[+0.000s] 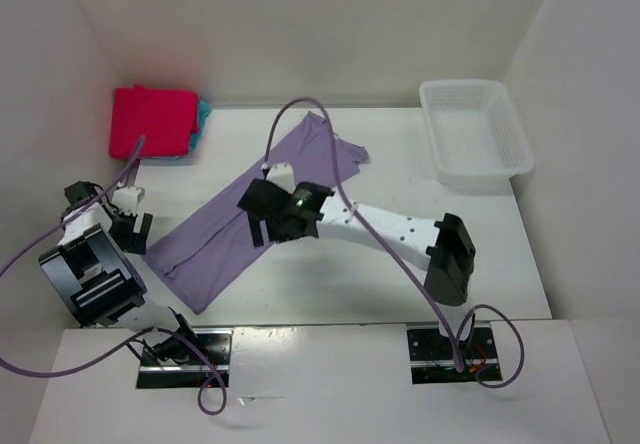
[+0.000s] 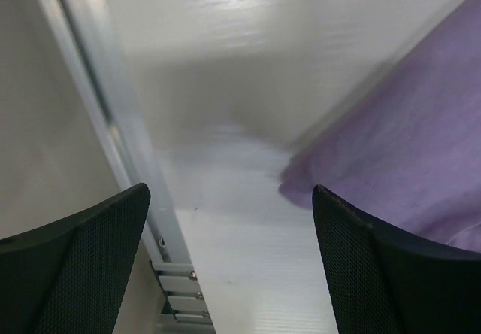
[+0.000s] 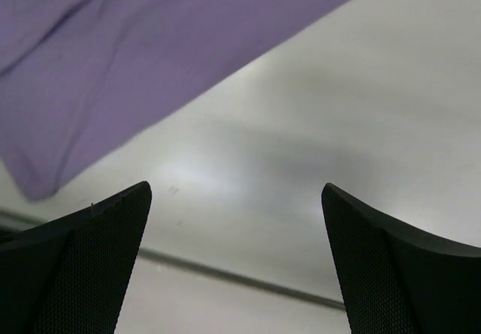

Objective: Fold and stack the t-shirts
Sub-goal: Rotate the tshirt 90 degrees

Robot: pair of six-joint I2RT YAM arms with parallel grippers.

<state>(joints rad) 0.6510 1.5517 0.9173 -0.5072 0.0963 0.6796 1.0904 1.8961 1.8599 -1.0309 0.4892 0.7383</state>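
The lavender t-shirt's front corner (image 1: 197, 306) is flat, clear of my left gripper; my right gripper keeps going until it closes there.
A pale lavender t-shirt (image 1: 250, 214) lies as a long strip running diagonally across the table's middle. At the back left, a folded magenta-red t-shirt (image 1: 152, 122) rests on a turquoise one (image 1: 204, 116). My left gripper (image 1: 135, 234) hovers open beside the strip's lower left end. In the left wrist view it (image 2: 229, 191) has bare table between its fingers and lavender cloth (image 2: 406, 123) to the right. My right gripper (image 1: 258, 219) is open above the strip's middle. In the right wrist view it (image 3: 237, 187) is empty, with lavender cloth (image 3: 150, 48) at the upper left.
A white mesh basket (image 1: 478, 86) stands at the back right. White walls enclose the table on the left, back and right. A metal rail (image 2: 135, 168) runs along the table's left edge. Purple cables loop over the arms.
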